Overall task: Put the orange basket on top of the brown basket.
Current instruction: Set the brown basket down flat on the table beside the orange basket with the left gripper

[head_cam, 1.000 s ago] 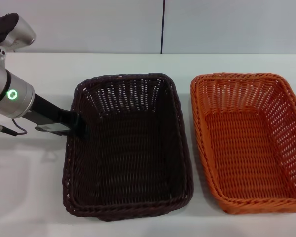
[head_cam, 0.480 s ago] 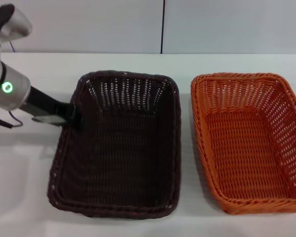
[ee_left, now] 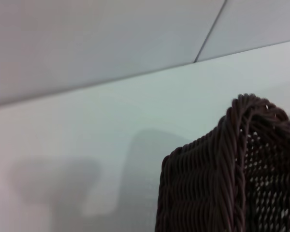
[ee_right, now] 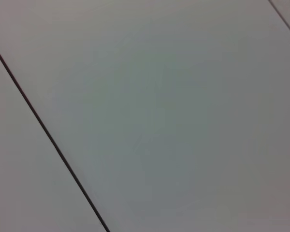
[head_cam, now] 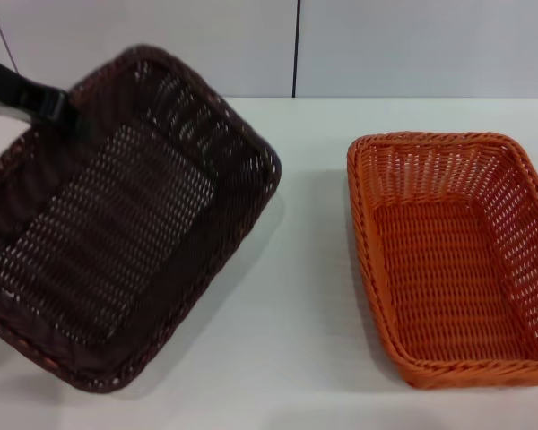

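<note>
Next, my left gripper turns the brown basket (head_cam: 112, 228) square, because the basket hangs at a slant in it. It should then put it down flat beside the orange basket before stacking.
The brown basket (head_cam: 117, 233) hangs tilted above the left side of the table, its inside turned toward me. My left gripper (head_cam: 58, 107) is shut on its far left rim and holds it up. A corner of the basket's braided rim also shows in the left wrist view (ee_left: 232, 169). The orange basket (head_cam: 453, 260) sits flat and empty on the table at the right, apart from the brown one. My right gripper is out of view; the right wrist view shows only a plain panelled surface.
The white table (head_cam: 305, 296) runs under both baskets. A pale wall with a dark vertical seam (head_cam: 296, 45) stands behind it. A bare strip of table lies between the two baskets.
The brown basket has gone from lying flat on the table to being lifted and tilted up to the left by my left gripper. The orange basket has not moved.
</note>
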You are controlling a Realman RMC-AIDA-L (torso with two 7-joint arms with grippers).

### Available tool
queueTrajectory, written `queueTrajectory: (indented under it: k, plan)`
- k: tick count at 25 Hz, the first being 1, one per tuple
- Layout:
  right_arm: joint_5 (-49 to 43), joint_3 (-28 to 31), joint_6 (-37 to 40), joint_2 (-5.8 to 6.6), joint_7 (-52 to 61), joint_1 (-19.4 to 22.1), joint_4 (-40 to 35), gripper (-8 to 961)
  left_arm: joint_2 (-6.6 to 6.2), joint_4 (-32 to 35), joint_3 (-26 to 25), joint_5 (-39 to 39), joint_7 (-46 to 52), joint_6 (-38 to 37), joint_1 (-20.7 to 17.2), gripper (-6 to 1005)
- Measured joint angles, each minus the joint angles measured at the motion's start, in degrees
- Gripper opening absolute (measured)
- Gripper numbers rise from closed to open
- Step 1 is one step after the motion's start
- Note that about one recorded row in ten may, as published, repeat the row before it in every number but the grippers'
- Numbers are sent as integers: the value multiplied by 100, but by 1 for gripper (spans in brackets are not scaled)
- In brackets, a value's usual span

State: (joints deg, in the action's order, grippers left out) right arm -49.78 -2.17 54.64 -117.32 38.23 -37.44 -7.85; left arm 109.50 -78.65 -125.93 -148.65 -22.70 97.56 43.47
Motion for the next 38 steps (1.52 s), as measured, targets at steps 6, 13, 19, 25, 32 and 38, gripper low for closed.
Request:
queueTrajectory:
  k: [6, 13, 19, 25, 32, 38]
  plan:
    - [142, 7, 26, -10, 4, 32, -6, 691, -287, 166, -225, 42, -1051, 572, 393, 214]
    - [254, 7, 39, -31, 27, 129, 8, 692, -192, 446, -103, 49, -2151, 895, 657, 214]
    - [285, 6, 44, -72, 56, 214, 27, 692, 347, 1858, 34, -39, -3039, 240, 1184, 215]
    - [285, -25, 46, -81, 60, 263, 38, 691, 800, 2643, 114, 63, -3699, -365, 1604, 215]
    - [277, -56, 47, -80, 62, 210, 38, 691, 844, 3143, 380, 693, -3887, -856, 1852, 215]
    - [232, -91, 45, -79, 62, 209, 31, 690, 847, 3155, 491, 865, -3893, -1131, 1725, 241]
